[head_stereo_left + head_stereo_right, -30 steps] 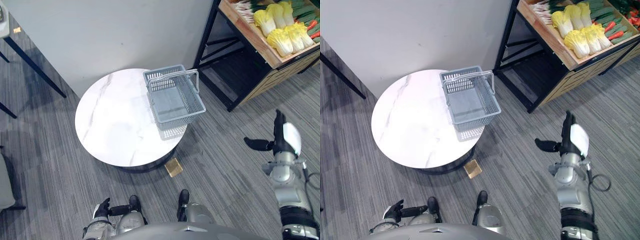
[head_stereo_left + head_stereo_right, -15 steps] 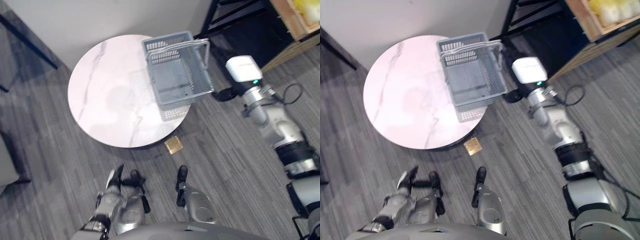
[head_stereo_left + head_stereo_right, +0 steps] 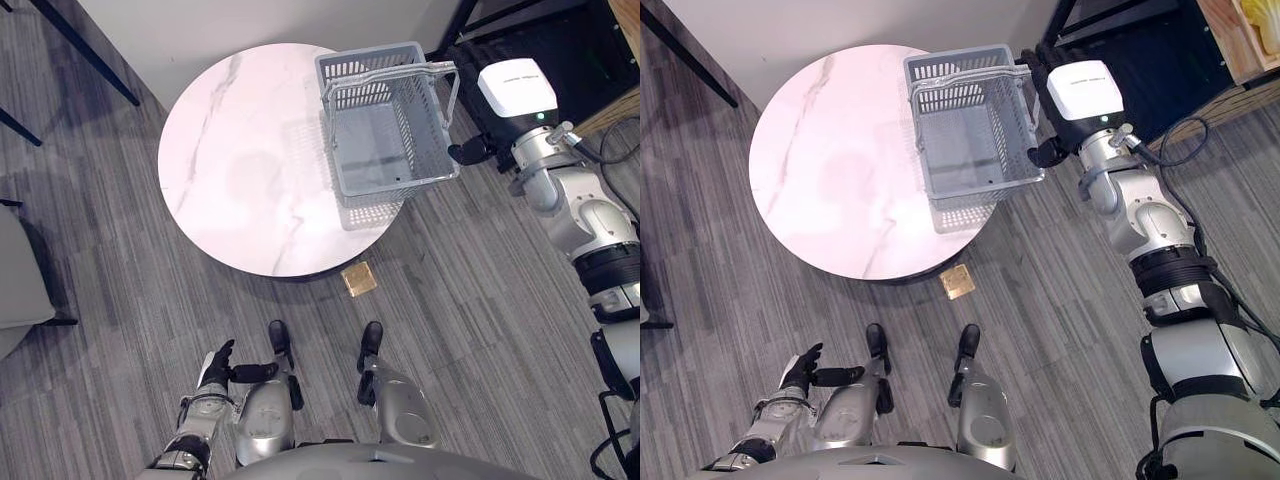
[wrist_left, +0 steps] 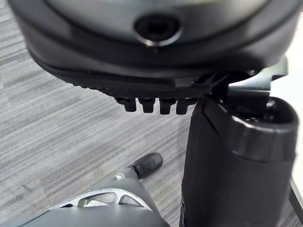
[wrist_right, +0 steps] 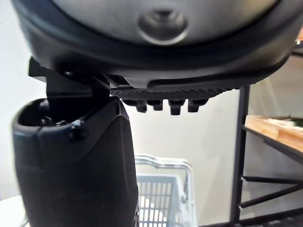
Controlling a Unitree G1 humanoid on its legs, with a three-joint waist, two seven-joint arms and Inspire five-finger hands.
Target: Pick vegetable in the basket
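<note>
The raised handles (image 3: 392,75) reach across the basket and connect its opposite side rims. The grey plastic basket (image 3: 385,145) will hang with its opening facing up when I lift it.
An empty grey plastic basket (image 3: 975,130) with its handles up sits on the right edge of a round white marble table (image 3: 240,170). My right hand (image 3: 1085,92), white cover on its back, hovers open just right of the basket, the fingers near its handle and the thumb (image 3: 468,152) by its side wall, not gripping. The right wrist view looks past the thumb (image 5: 75,161) to the basket (image 5: 163,198). A sliver of yellow leafy vegetable (image 3: 1268,10) lies in a wooden crate (image 3: 1230,30) at the far right. My left hand (image 3: 215,365) hangs open low by my side.
A black metal shelf frame (image 3: 500,20) stands right behind the basket and under the crate. A small brown square (image 3: 357,279) lies on the grey carpet by the table's near edge. A wall runs behind the table; dark table legs (image 3: 85,55) stand far left.
The camera has shifted. My right arm rose from low on the right to the basket's right side and has stayed there for the last half second. The basket has not moved on the table.
</note>
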